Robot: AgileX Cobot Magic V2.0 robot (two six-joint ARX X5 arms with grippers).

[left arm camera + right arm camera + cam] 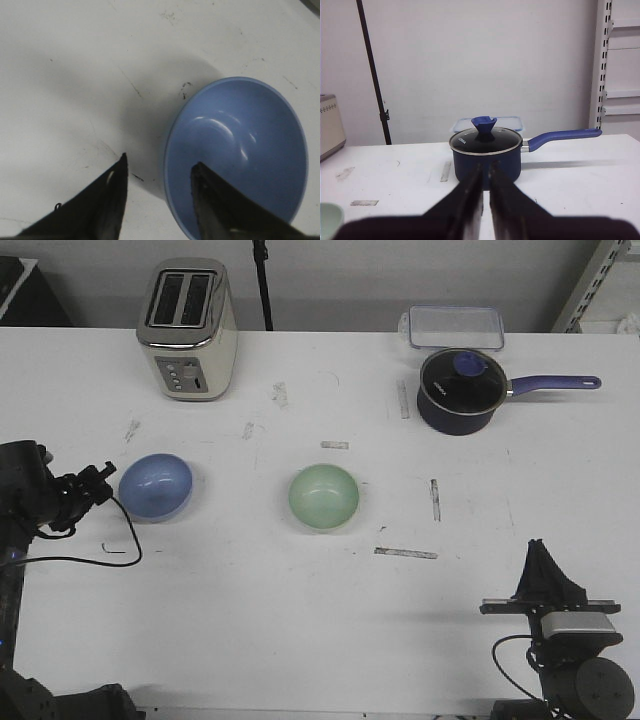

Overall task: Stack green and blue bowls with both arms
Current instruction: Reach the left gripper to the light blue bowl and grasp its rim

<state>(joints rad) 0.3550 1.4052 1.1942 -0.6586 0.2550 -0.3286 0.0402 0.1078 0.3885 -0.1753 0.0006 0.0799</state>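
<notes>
The blue bowl's rim (169, 193) is between my left gripper's open fingers, one inside and one outside. I continue to move them down until they can close on the bowl's side (164, 167).
The light blue bowl (155, 486) sits upright on the white table at the left. The pale green bowl (324, 497) sits upright near the middle, apart from it. My left gripper (100, 480) is open at the blue bowl's left rim. In the left wrist view (160, 161) one finger is above the blue bowl (240, 150) and the other is outside it over the table. My right gripper (540, 550) is shut and empty at the front right, far from both bowls. In the right wrist view (486, 167) an edge of the green bowl (330, 217) shows.
A toaster (187, 330) stands at the back left. A dark navy saucepan (458, 390) with a purple handle stands at the back right, straight ahead of my right gripper (487, 155). A clear lidded container (453, 327) is behind it. Tape strips mark the table.
</notes>
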